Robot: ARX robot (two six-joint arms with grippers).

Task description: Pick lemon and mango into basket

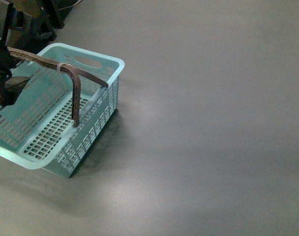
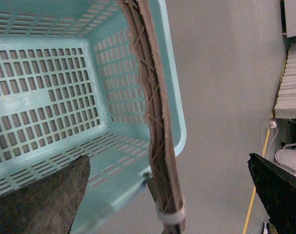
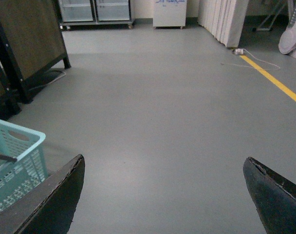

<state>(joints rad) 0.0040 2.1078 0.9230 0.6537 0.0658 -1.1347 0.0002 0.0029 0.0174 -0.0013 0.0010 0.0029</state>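
The brown handle [image 1: 76, 101] bends in a loose arch [image 1: 69, 69] above the mint-green basket, so I expect the handle to straighten out as I raise the basket.
The mint-green basket [image 1: 66, 113] stands on the grey floor at the left, its two brown handles [image 1: 75, 93] raised and tied together with a white band. As far as its slotted floor shows, it holds nothing. My left gripper [image 1: 12, 86] is open over the basket's left part. In the left wrist view the basket [image 2: 46, 97] lies below my left gripper [image 2: 167, 157], and the handles [image 2: 155, 122] run between the spread fingers without touching them. My right gripper [image 3: 163, 159] is open and empty over bare floor, with the basket [image 3: 16, 161] off to one side. No lemon or mango is in view.
Grey floor [image 1: 213, 123] stretches to the right of the basket. Dark equipment [image 1: 36, 19] stands behind it. The right wrist view shows a dark-framed cabinet [image 3: 26, 39], glass-door units [image 3: 94, 9], white panels [image 3: 226, 19] and a yellow floor line [image 3: 279, 85].
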